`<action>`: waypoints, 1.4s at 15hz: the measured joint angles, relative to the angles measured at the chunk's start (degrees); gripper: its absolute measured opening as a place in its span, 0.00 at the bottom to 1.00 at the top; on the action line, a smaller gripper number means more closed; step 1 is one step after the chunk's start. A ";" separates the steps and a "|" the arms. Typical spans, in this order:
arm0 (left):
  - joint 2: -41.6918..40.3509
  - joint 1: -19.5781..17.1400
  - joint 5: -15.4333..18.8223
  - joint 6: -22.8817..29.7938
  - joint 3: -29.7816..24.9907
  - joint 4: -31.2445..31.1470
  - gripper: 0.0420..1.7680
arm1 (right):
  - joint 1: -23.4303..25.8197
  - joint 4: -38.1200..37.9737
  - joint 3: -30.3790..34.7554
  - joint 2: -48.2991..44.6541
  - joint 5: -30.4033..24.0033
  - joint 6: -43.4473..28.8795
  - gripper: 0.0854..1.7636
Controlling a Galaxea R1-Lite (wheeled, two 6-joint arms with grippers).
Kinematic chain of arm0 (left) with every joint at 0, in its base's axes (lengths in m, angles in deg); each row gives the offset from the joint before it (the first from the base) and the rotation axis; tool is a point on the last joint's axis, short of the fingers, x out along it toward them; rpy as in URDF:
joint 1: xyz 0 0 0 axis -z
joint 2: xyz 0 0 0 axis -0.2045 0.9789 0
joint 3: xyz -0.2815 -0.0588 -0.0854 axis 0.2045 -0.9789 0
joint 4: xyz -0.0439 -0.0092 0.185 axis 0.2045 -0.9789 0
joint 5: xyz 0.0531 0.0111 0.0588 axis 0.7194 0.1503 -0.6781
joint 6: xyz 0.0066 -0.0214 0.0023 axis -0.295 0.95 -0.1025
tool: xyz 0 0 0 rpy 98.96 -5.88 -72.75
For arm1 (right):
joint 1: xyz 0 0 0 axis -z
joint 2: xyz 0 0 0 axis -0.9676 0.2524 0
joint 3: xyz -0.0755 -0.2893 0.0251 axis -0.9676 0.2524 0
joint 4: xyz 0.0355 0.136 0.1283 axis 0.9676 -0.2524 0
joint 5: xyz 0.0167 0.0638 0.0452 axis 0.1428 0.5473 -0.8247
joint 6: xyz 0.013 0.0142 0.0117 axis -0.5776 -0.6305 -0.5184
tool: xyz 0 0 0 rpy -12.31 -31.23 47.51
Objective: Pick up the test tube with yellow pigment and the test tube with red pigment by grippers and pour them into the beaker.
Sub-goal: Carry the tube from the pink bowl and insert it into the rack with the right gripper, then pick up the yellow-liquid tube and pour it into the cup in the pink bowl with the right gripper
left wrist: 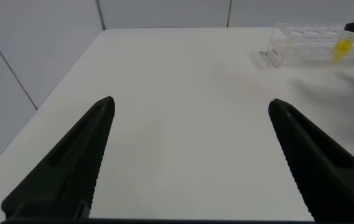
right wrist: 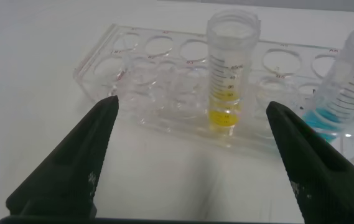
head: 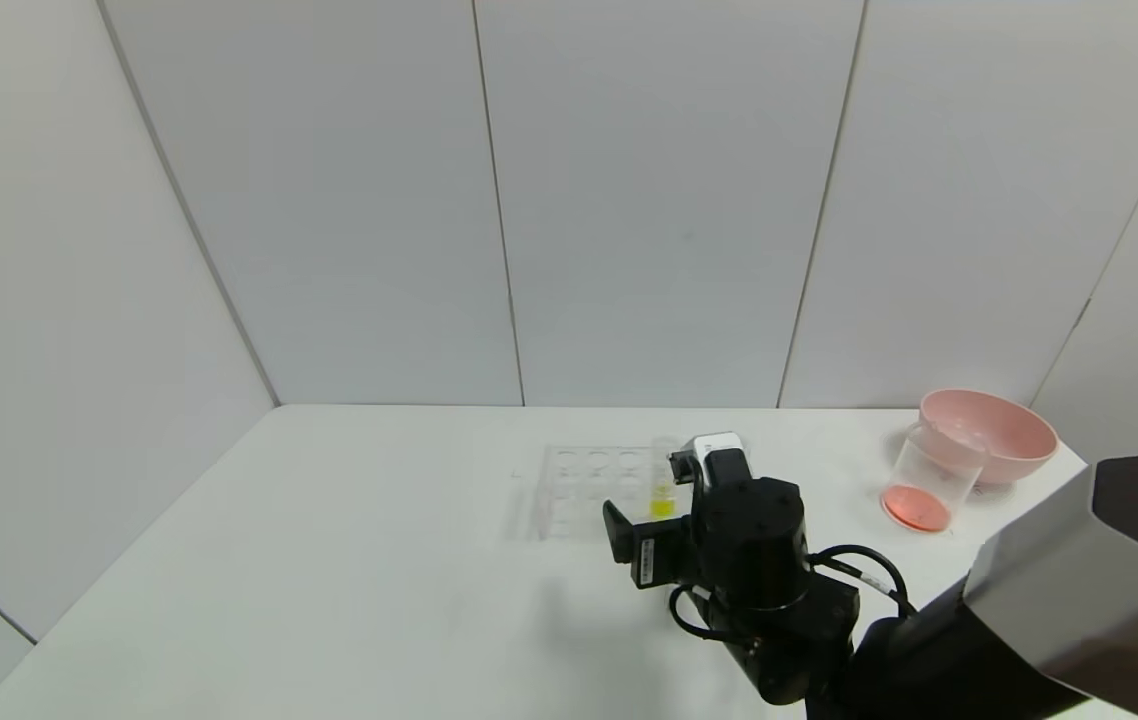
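Orange-red liquid point(head: 917, 509) already covers the bottom of the beaker, so the yellow pigment point(head: 662, 509) will mix in and make that liquid a lighter orange when I pour.
The test tube with yellow pigment point(head: 663, 490) stands upright in a clear rack point(head: 579, 485) at mid-table. In the right wrist view it point(right wrist: 229, 74) stands in the rack's near row, just beyond my fingers. My right gripper point(head: 679, 480) is open and empty close in front of the rack, its gap point(right wrist: 192, 106) facing the rack a little to one side of the tube. The beaker point(head: 929, 480) stands at the right with orange-red liquid in its bottom. The test tube with red pigment is out of view. My left gripper point(left wrist: 191, 102) is open and empty above bare table, far from the rack point(left wrist: 301, 46).
A pink bowl point(head: 994, 430) stands right behind the beaker near the table's right edge. A tube with blue liquid point(right wrist: 351, 68) stands in the rack beside the yellow one. White walls enclose the table on three sides.
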 joint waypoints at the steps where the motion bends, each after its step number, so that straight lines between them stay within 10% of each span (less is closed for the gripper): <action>1: 0.00 0.00 0.00 0.00 0.00 0.00 1.00 | 0.69 -0.88 -1.88 0.90 -0.13 0.01 0.96; 5: 0.00 0.00 0.00 0.00 0.00 0.00 1.00 | 2.79 -2.88 -7.61 3.74 -0.30 1.05 0.96; 13: 0.00 0.00 0.00 0.00 0.00 0.00 1.00 | 3.60 -2.91 -9.16 6.64 -1.34 1.60 0.26; 21: 0.00 0.00 0.00 -0.02 0.00 0.00 1.00 | 3.56 -3.12 -9.51 5.62 -1.49 3.57 0.26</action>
